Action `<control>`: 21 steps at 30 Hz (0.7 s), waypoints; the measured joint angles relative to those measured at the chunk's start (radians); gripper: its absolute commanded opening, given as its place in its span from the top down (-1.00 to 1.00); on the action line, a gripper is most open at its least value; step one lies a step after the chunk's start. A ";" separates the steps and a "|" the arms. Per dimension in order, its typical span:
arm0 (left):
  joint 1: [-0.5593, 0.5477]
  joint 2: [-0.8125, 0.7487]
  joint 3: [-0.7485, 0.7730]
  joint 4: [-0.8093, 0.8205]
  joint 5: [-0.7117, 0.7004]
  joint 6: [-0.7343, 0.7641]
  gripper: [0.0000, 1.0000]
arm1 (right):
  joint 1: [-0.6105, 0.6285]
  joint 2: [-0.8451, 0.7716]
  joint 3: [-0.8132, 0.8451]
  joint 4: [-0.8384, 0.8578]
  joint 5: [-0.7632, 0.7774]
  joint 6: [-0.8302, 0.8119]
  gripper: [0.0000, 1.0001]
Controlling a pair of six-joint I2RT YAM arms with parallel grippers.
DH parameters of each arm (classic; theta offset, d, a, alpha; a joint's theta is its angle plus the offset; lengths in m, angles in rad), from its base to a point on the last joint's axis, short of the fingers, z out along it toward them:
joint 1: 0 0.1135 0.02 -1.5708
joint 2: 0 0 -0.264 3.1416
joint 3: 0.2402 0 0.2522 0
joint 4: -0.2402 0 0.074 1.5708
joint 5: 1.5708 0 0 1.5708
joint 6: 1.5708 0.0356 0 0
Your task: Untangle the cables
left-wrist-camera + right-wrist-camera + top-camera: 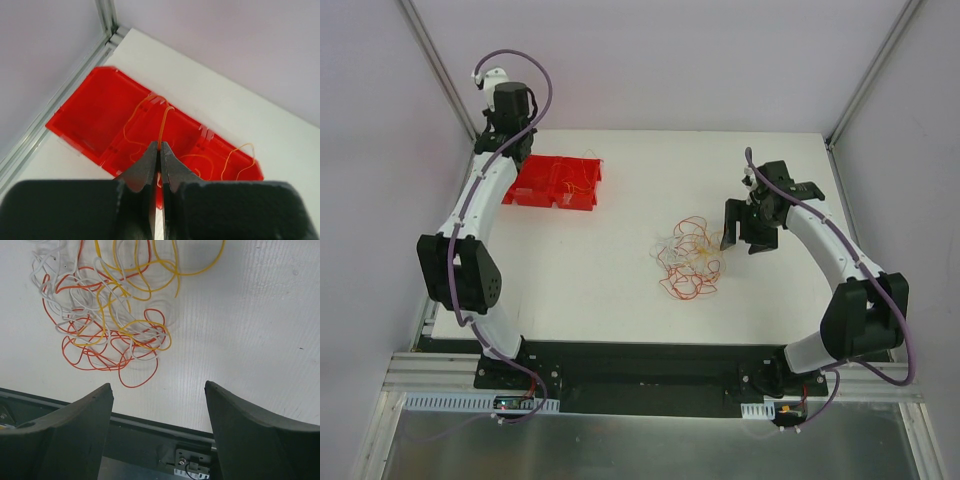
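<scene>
The orange cable (163, 122) runs from the bin up to the robot's raised left gripper, so next the left gripper goes back down and opens inside the middle compartment (537, 180).
A tangled bunch of thin red, orange, yellow and white cables (686, 257) lies mid-table; it also shows in the right wrist view (107, 315). My right gripper (750, 228) hangs open and empty just right of the bunch; its jaws stand wide apart in the right wrist view (157, 395). My left gripper (160, 146) is shut on an orange cable (164, 125) and holds it above the red bin (90, 120). The cable hangs from the fingertips into the bin. More orange cables (239, 157) lie in the bin's compartments. From above, the left gripper (510, 125) sits over the bin (553, 182).
The red bin has several compartments and stands at the table's far left. Metal frame posts (440, 65) rise at the back corners. The black base rail (640, 365) runs along the near edge.
</scene>
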 measured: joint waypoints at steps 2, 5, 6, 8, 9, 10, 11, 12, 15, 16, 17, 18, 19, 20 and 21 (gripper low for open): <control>0.002 0.000 0.037 -0.002 0.012 0.003 1.00 | -0.001 0.003 0.003 -0.002 -0.002 0.001 -0.53; 0.002 -0.015 0.094 0.006 0.028 0.005 1.00 | -0.002 0.005 0.004 0.002 -0.011 0.004 -0.53; 0.002 -0.027 0.106 0.009 0.029 0.006 1.00 | -0.002 0.005 0.004 0.005 -0.014 0.005 -0.53; 0.002 -0.053 0.125 0.013 0.029 0.010 1.00 | -0.003 0.005 0.004 0.011 -0.016 0.008 -0.53; 0.002 -0.063 0.130 0.017 0.029 0.011 1.00 | -0.003 0.005 0.005 0.011 -0.016 0.009 -0.53; 0.002 -0.075 0.136 0.020 0.029 0.016 1.00 | -0.003 0.005 0.005 0.011 -0.016 0.010 -0.53; 0.002 -0.085 0.141 0.026 0.028 0.020 1.00 | -0.003 0.005 0.005 0.011 -0.016 0.011 -0.53; 0.002 -0.092 0.145 0.031 0.028 0.023 1.00 | -0.003 0.004 0.005 0.011 -0.016 0.012 -0.53; 0.003 -0.101 0.151 0.042 0.030 0.024 1.00 | -0.003 0.003 0.005 0.011 -0.016 0.013 -0.53; 0.007 -0.101 0.151 0.043 0.035 0.024 1.00 | -0.003 0.000 0.005 0.011 -0.016 0.013 -0.53; 0.009 -0.101 0.151 0.042 0.045 0.024 1.00 | -0.003 -0.003 0.005 0.012 -0.017 0.018 -0.53; 0.009 -0.101 0.151 0.042 0.051 0.024 1.00 | -0.003 -0.007 0.005 0.012 -0.017 0.022 -0.53; 0.009 -0.101 0.151 0.042 0.054 0.024 1.00 | -0.003 -0.011 0.004 0.013 -0.016 0.026 -0.53; 0.012 -0.101 0.151 0.043 0.056 0.024 1.00 | -0.003 -0.019 0.003 0.016 -0.016 0.030 -0.53; 0.015 -0.102 0.151 0.043 0.059 0.024 1.00 | -0.003 -0.024 0.003 0.017 -0.016 0.035 -0.53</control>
